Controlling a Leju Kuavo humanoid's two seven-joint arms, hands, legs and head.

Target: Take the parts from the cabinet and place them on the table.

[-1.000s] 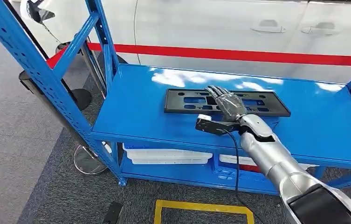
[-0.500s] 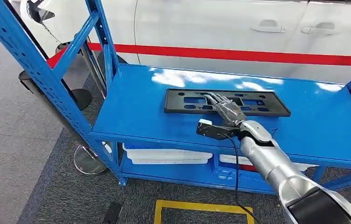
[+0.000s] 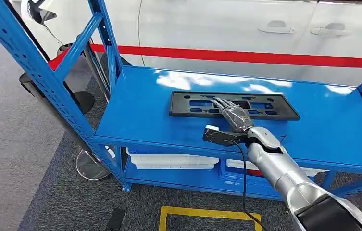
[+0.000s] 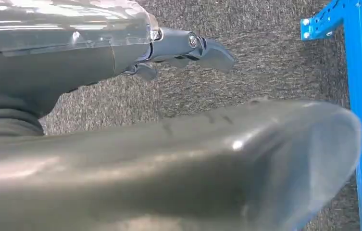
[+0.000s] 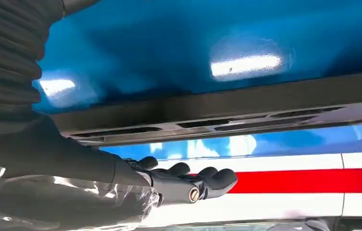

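Observation:
The slots (image 3: 261, 105) of the long black part (image 3: 182, 102) let blue show through, so I should expect its bottom side to be hollow and open when I lift it.
A long black slotted plastic part (image 3: 270, 107) lies flat on the top shelf of the blue cabinet (image 3: 140, 110). My right hand (image 3: 234, 115) reaches over its near edge, left of the middle, with fingers stretched out and spread above the part. In the right wrist view the fingers (image 5: 188, 180) extend past the part (image 5: 207, 113) with nothing between them. Whether they touch the part is unclear. My left hand (image 4: 183, 48) hangs over grey carpet beside a blue cabinet post (image 4: 361, 96) and holds nothing.
White trays (image 3: 171, 161) sit on the lower shelf. A white car with a red barrier belt in front of it (image 3: 246, 29) stands right behind the cabinet. Slanted blue frame posts (image 3: 34, 67) rise at the left. A yellow floor marking (image 3: 207, 214) lies in front of the cabinet.
My right hand has drawn back a little toward the part's near edge and sunk lower over it. The part has not moved.

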